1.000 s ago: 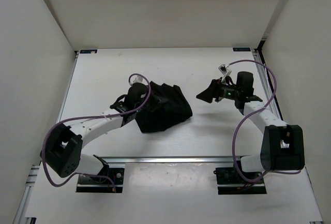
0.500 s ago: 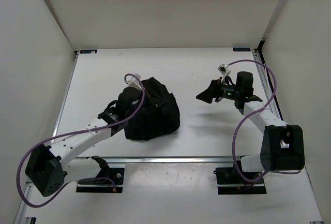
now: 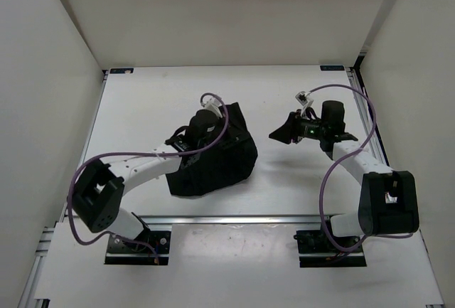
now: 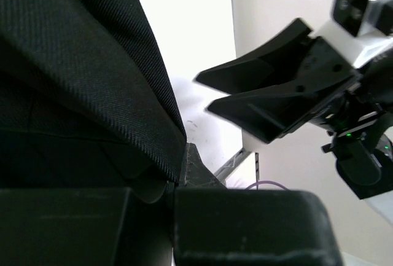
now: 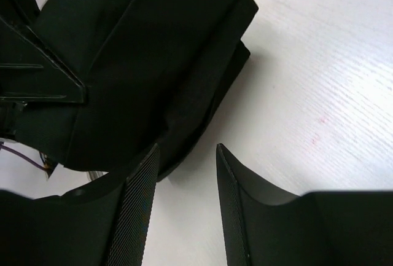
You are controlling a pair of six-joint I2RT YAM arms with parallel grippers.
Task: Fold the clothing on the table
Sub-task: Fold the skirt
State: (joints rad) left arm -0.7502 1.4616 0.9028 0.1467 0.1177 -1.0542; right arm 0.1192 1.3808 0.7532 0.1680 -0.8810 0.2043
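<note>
Next, my left gripper pulls the clothing back and lays it down before my right gripper takes its edge (image 3: 254, 156), because the clothing hangs bunched (image 3: 217, 171) from my left gripper.
The clothing (image 3: 217, 162) is a bunched black heap on the white table (image 3: 142, 109), left of centre. My left gripper (image 3: 225, 119) reaches over the heap's top right corner and is shut on a fold of the clothing (image 4: 92, 63), pinched at the left gripper (image 4: 178, 177). To the right of the heap, my right gripper (image 3: 283, 131) hovers open and points left at it. In the right wrist view the right gripper (image 5: 186, 149) has only bare table (image 5: 307, 94) between its fingers, and the clothing's edge (image 5: 141, 51) lies just beyond the left fingertip.
A metal rail (image 3: 242, 218) runs along the near edge by the arm bases, and another rail (image 3: 361, 109) lines the right side. White walls close in the left, back and right. Purple cables (image 3: 341, 89) loop off both arms.
My left gripper has moved a little to the right and up, pulling fabric with it; the heap has changed shape. The right arm has barely moved.
</note>
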